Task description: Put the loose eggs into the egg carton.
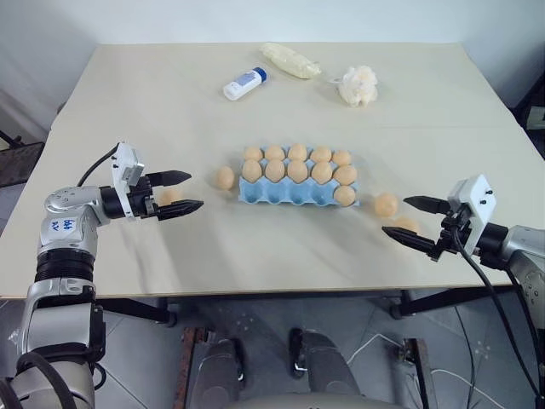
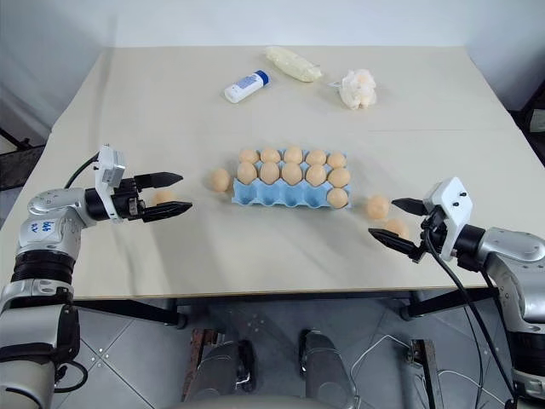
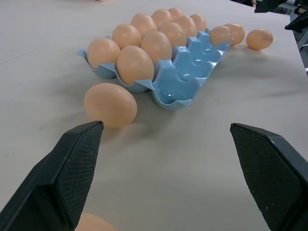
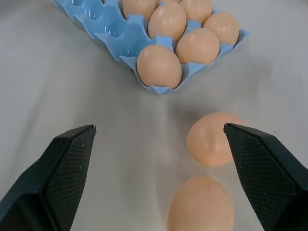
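The robot should move back, turn its right gripper and straddle the nearer egg [image 1: 407, 224] first, because the farther loose egg [image 1: 386, 204] is lined up with one finger of that gripper.
The light blue egg carton [image 1: 289, 194] lies mid-table. Its two back rows are full of eggs, and its front row holds one egg [image 1: 345, 195] at the right end. One loose egg [image 1: 224, 177] rests just left of the carton. Another loose egg [image 1: 168, 196] lies on the table between the fingers of my open left gripper [image 1: 183, 192], near their base [image 3: 91, 222]. Two loose eggs [image 1: 386, 204] [image 1: 406, 225] lie right of the carton. My right gripper [image 1: 397, 216] stands open beside them, and both eggs [image 4: 214, 138] [image 4: 201, 204] sit toward one finger [image 4: 269, 173].
At the back of the table lie a white bottle with a blue cap [image 1: 244, 83], a clear bag with pale contents [image 1: 289, 60] and a fluffy cream puff [image 1: 358, 85]. The table's front edge [image 1: 255, 294] runs below both grippers, closer to the right one.
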### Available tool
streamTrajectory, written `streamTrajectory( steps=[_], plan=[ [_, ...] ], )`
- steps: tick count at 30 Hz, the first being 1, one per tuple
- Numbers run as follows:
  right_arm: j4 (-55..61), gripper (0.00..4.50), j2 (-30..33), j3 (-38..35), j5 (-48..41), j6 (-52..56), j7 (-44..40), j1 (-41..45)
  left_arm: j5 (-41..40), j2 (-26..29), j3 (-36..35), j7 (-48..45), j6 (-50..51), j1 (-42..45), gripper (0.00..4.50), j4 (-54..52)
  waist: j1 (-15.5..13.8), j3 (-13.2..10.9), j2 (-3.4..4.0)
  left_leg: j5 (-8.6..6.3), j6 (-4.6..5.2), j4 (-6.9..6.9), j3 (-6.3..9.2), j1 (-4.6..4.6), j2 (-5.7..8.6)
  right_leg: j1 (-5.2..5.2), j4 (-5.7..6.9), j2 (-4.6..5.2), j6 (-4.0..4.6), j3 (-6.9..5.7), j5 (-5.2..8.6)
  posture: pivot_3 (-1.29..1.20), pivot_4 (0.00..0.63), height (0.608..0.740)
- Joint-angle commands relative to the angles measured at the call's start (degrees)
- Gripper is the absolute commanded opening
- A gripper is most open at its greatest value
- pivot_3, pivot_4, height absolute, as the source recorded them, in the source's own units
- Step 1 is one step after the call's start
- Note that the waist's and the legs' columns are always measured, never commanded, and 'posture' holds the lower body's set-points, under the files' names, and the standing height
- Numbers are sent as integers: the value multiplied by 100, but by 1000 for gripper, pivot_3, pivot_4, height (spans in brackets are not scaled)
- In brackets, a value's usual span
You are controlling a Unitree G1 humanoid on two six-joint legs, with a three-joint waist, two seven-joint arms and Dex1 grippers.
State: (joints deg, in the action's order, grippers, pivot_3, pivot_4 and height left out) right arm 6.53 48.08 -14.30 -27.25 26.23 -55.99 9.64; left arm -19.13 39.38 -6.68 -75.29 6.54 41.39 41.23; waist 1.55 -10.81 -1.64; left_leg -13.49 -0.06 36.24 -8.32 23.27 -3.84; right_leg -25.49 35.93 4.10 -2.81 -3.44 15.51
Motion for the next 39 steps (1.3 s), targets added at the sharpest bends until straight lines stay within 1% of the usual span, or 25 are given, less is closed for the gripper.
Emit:
streamTrajectory(
  steps=[1, 3, 11, 16, 21, 23, 27, 30, 32, 34, 39],
  plan=[
    [207, 4460, 37, -237, -97, -44, 53, 1, 56, 29, -41, 23, -172, 117, 4500, -93, 0, 0, 0, 0, 0, 0, 0, 0, 0, 0, 0, 0, 0, 0, 0, 0, 150, 740],
    [234, 4460, 30, -248, -107, -32, 76, -15, 114, 15, -39, 232, -95, 138, 4500, -122, 0, 0, 0, 0, 0, 0, 0, 0, 1, 0, 1, 0, 0, 1, 0, 0, 150, 740],
    [413, 4460, 4, -286, -182, 21, 235, -80, -11, -17, -113, 278, 158, 149, 4500, -354, 0, 0, 0, 0, 0, 0, 0, 0, 1, 0, 1, -8, -1, 2, -1, 0, 150, 740],
    [1002, 4460, -66, -478, -398, 314, 601, -273, -39, -31, -103, 154, 88, 85, 4500, -492, -7, 0, 0, 0, 0, 2, 1, -1, -1, 0, 3, -24, -2, 8, -1, 0, 150, 740],
    [1988, 4460, -339, -1108, -804, 913, 1296, -941, -93, -42, -68, -224, -25, 5, 4500, -518, -17, 1, -2, 0, -1, -1, 1, 0, -2, 0, 2, -29, -2, 7, -1, 0, 150, 740],
    [2326, 4460, -507, -1424, -878, 1027, 1545, -1353, -71, -41, -43, -359, -77, 4, 4500, -471, -21, 2, -3, 0, 0, 0, 2, 0, -2, 0, 2, -29, -2, 9, -1, 0, 150, 740],
    [2672, 4460, -838, -1876, -857, 1140, 2038, -1973, -89, -68, -36, -608, -128, 4, 4500, -450, -22, 4, -7, -1, 1, 4, 2, -2, -1, 3, 2, -31, -3, 12, -2, 0, 150, 740],
    [2780, 4460, -1077, -2066, -876, 1167, 2363, -2193, -146, -87, -63, -756, -99, -16, 4500, -501, 2, 7, -12, 1, 4, 5, 3, -4, -3, 3, -3, -34, -4, 26, -2, 0, 150, 740],
    [2838, 4460, -1255, -2054, -816, 1091, 2574, -2268, -181, -83, -65, -843, -45, -70, 4500, -601, 11, 8, -12, 3, 7, 5, -2, -7, -4, 3, -4, -38, -5, 35, -4, 0, 150, 740],
    [2804, 4460, -1427, -1925, -746, 1042, 2827, -2170, -228, -82, -67, -908, 21, -155, 4500, -736, 15, 8, -13, 4, 7, 7, -4, -10, -10, 3, -6, -45, -2, 42, -8, 0, 150, 740],
    [2666, 4460, -1598, -1486, -573, 992, 3077, -1899, -391, -112, -95, -947, 163, -365, 4500, -1084, 14, 8, -13, 4, 6, 8, -7, -13, -13, 3, -6, -45, 2, 49, -10, 0, 150, 740]
  ],
)
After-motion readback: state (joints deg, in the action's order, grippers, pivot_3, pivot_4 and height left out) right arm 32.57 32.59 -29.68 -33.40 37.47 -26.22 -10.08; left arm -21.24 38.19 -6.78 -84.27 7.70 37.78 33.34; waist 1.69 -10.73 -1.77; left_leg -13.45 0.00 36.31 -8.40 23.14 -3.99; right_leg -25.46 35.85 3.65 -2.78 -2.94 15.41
